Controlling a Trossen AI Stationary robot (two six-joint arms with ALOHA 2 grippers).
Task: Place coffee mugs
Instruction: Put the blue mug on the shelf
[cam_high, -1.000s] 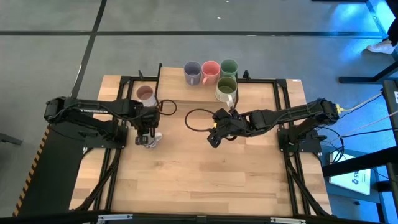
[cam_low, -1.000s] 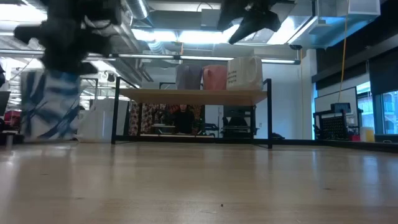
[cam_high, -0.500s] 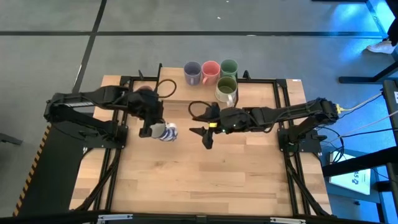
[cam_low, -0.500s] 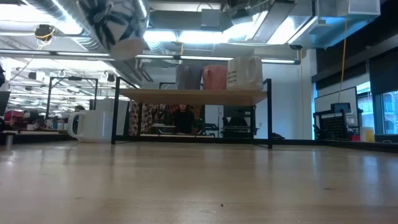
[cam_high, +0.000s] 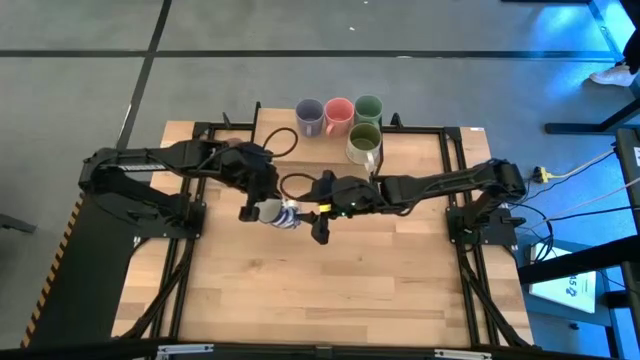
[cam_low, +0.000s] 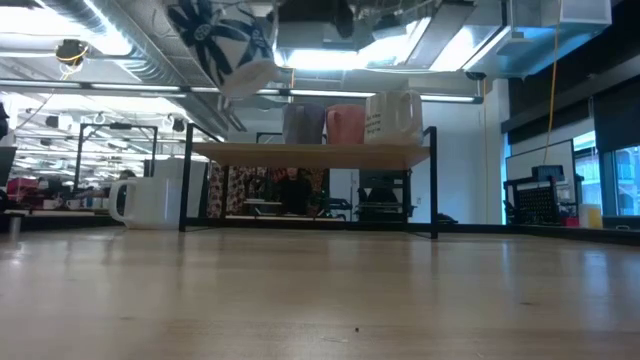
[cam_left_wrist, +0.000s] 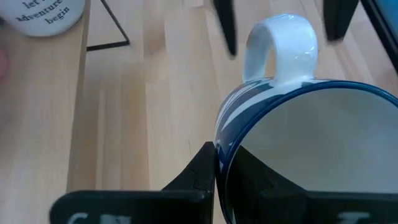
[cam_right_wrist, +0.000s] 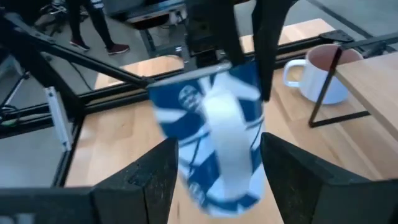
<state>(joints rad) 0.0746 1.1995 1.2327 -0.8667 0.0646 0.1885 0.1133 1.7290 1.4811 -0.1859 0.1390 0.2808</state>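
Note:
My right gripper should grasp the tipped mug's handle (cam_right_wrist: 227, 144), as my left gripper holds this blue-patterned mug by its rim (cam_left_wrist: 224, 155), and stand it upright beside the olive mug.
My left gripper (cam_high: 258, 208) holds a white mug with a blue pattern (cam_high: 281, 213) above the middle of the table. The mug shows high up and tilted in the low view (cam_low: 228, 42). My right gripper (cam_high: 314, 216) is open just to the right of it. In the right wrist view its fingers stand on either side of the mug (cam_right_wrist: 214, 134), whose handle faces that camera. I see no touch there. A white mug with a pink inside (cam_right_wrist: 318, 76) stands on the table at the far left. My left gripper pinches the mug's rim (cam_left_wrist: 219, 163) to one side of the handle (cam_left_wrist: 280, 45), one finger outside the wall (cam_left_wrist: 202, 174) and one inside. The mug is lifted clear of the table and tipped over, its handle pointing at my right gripper.
A low wooden shelf on black legs (cam_high: 420, 140) stands at the table's far edge. On and behind it are a purple mug (cam_high: 310, 116), a pink mug (cam_high: 338, 113), a green mug (cam_high: 368, 107) and an olive one (cam_high: 363, 141). The near half of the table is bare wood.
My left gripper has lifted the patterned mug clear of the table at the left, carried it toward the middle and tipped it onto its side. My right gripper has moved toward the table's left until its fingers flank the mug.

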